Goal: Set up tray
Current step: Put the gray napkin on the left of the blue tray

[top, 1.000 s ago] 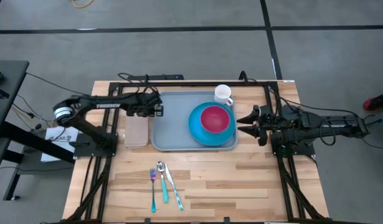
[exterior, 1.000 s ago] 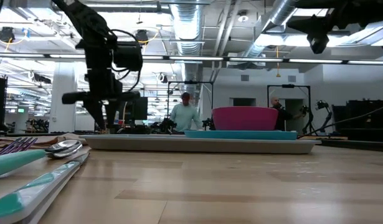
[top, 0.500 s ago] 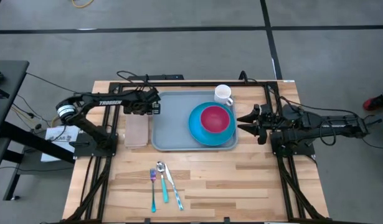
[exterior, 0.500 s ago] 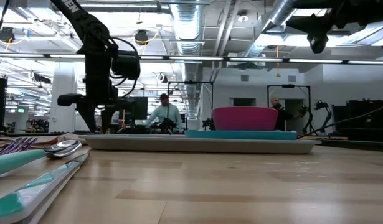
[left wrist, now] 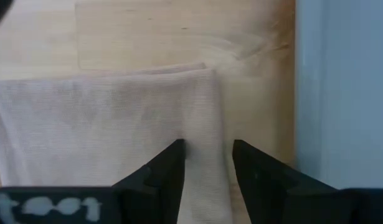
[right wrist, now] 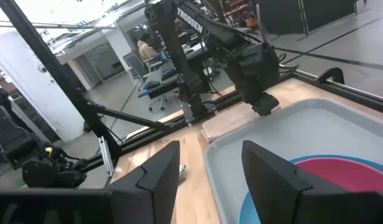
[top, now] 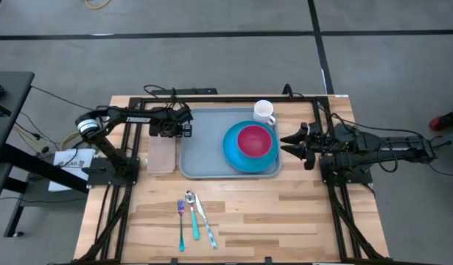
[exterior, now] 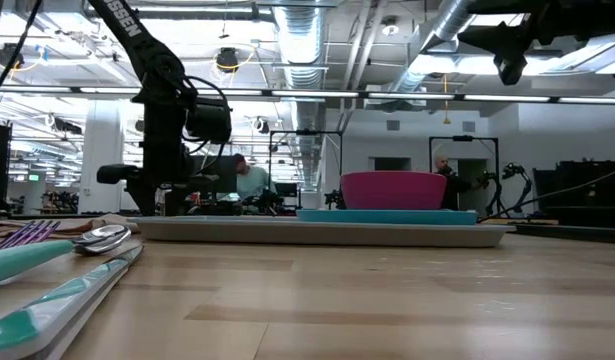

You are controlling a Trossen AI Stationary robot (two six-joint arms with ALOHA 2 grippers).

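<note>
The napkin (top: 161,156) sits across the tray from my right gripper. So next I pinch its corner with my left gripper and place it on the tray's empty end (top: 206,140).
The grey-blue tray (top: 200,151) lies mid-table, carrying a bright-blue plate (top: 233,154) with a pink bowl (top: 254,140) on it. A white mug (top: 264,112) stands at the tray's far right corner. A folded beige napkin (top: 161,154) lies flat on the table left of the tray. My left gripper (top: 178,132) is low over the napkin's far right corner, open. In the left wrist view (left wrist: 208,155) one finger stands over the cloth and the other over bare wood beside its edge (left wrist: 213,118). My right gripper (top: 287,143) hovers open at the tray's right rim. My left gripper points down from above with its fingers on either side of the napkin's right edge near the far corner. I cannot tell whether the fingertips touch the cloth or the table.
A fork, spoon and knife with teal handles (top: 193,217) lie side by side near the table's near edge, left of centre. Bare wood stretches in front of the tray (top: 285,213). People sit in the room beyond the table (exterior: 249,180).
My left gripper has come down toward the napkin's far right corner, staying open. The napkin, tray and dishes have kept their places. A person in the room behind has moved leftward.
</note>
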